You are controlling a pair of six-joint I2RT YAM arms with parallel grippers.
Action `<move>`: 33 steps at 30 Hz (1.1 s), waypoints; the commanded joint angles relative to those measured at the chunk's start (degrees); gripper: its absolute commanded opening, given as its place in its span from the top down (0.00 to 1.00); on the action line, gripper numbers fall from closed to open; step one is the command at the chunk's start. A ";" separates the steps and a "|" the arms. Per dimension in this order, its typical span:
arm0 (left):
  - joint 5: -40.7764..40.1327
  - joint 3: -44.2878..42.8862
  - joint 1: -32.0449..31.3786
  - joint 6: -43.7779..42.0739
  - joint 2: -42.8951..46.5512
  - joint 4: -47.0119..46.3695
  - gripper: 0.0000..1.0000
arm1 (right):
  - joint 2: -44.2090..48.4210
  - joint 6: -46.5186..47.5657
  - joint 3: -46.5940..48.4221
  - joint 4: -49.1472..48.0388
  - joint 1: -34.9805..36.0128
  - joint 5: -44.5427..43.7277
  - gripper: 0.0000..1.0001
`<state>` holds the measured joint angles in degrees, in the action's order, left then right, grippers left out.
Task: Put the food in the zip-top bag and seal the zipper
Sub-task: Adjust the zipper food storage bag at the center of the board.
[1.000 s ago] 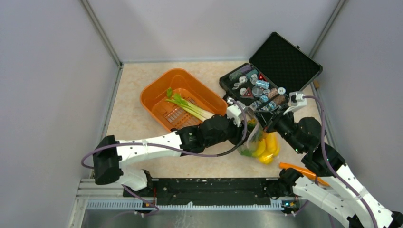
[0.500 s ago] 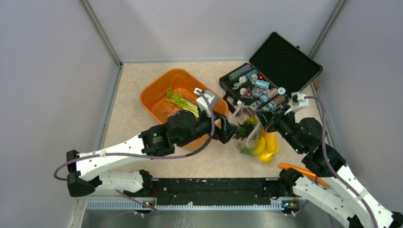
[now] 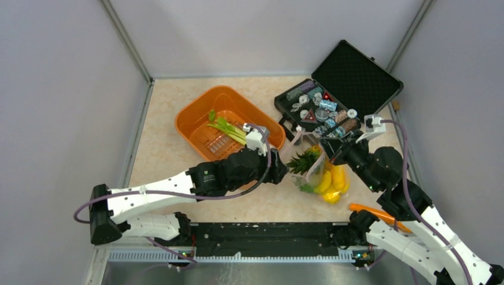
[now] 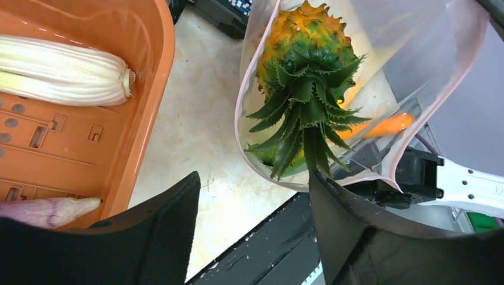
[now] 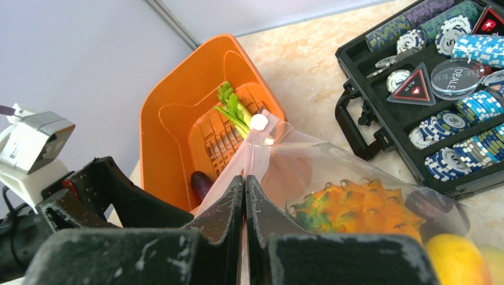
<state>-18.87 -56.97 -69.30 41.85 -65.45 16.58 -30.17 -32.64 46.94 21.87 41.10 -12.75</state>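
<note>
The pinkish rim (image 5: 257, 155) is in my right gripper, short of the white slider (image 5: 258, 122), so my left gripper should hold the bag steady while my right gripper takes the slider.
The clear zip-top bag (image 3: 319, 159) lies right of the orange tub, its mouth gaping toward my left gripper (image 3: 284, 169). Inside it are an orange pineapple (image 4: 303, 65) with its green crown at the mouth, and yellow fruit (image 3: 333, 178) deeper in. My left gripper (image 4: 252, 199) is open and empty, just short of the mouth. The pinkish zipper (image 4: 241, 119) rims the opening. My right gripper (image 5: 245, 178) is shut on that strip, holding the bag's edge up. A leafy green-white stalk (image 4: 65, 77) and a purple eggplant (image 5: 202, 184) lie in the tub.
The orange tub (image 3: 196, 116) sits left of the bag. An open black case (image 3: 333, 95) of chips and trinkets stands behind the bag at the back right. An orange elongated piece (image 3: 371, 212) lies by the right arm's base. Grey walls close in three sides.
My left gripper opened, left the pineapple in the bag, drew back toward the tub, then edged back toward the mouth. The right gripper has kept its hold without moving.
</note>
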 commanded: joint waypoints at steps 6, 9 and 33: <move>-1.56 -1.40 0.64 2.60 -2.46 -2.57 0.46 | -0.36 -0.20 1.11 -5.09 0.21 1.39 1.00; 0.11 -1.35 1.06 3.57 -3.48 -2.55 0.61 | -0.15 -0.02 0.67 -5.78 0.21 1.87 1.00; 20.65 -14.96 12.95 -20.10 -2.16 8.68 1.00 | -0.19 13.18 2.36 -7.39 0.21 29.90 0.59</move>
<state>-7.81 -66.83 -60.53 30.26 -68.66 18.35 -29.08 -26.48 44.01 14.72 41.10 5.78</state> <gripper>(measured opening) 0.002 0.337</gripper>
